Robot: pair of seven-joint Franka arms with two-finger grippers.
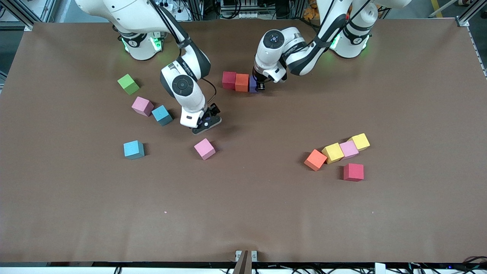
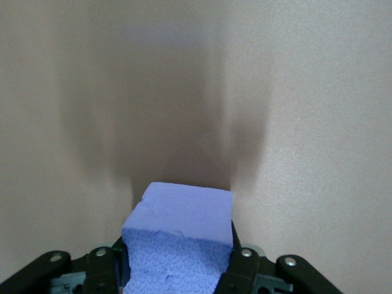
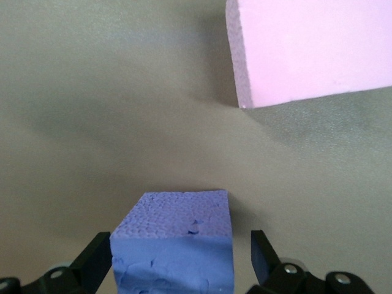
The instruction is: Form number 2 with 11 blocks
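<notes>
The space at the row's purple end [image 1: 253, 85] is taken up by my left gripper, so that gripper should open and move away before my right gripper brings the second purple block [image 3: 174, 245] there.
A red block [image 1: 229, 80], an orange block [image 1: 242, 82] and a purple block [image 1: 253, 84] stand edge to edge in a short row near the arms' bases. My left gripper [image 1: 259, 86] is shut on that purple block [image 2: 184, 245], with its fingers [image 2: 240, 260] pressed on the block's sides. My right gripper [image 1: 206, 122] is low over the table's middle. It stands open around a second purple block [image 3: 174, 245], with a gap at one finger [image 3: 262, 248]. A pink block [image 1: 204, 148] lies just nearer the camera [image 3: 312, 52].
Toward the right arm's end lie a green cube [image 1: 128, 84], a pink block [image 1: 142, 106] and two light blue blocks [image 1: 162, 115] [image 1: 134, 149]. Toward the left arm's end are orange [image 1: 315, 160], yellow [image 1: 333, 153], pink [image 1: 349, 149], yellow [image 1: 360, 141] and red [image 1: 353, 172] blocks.
</notes>
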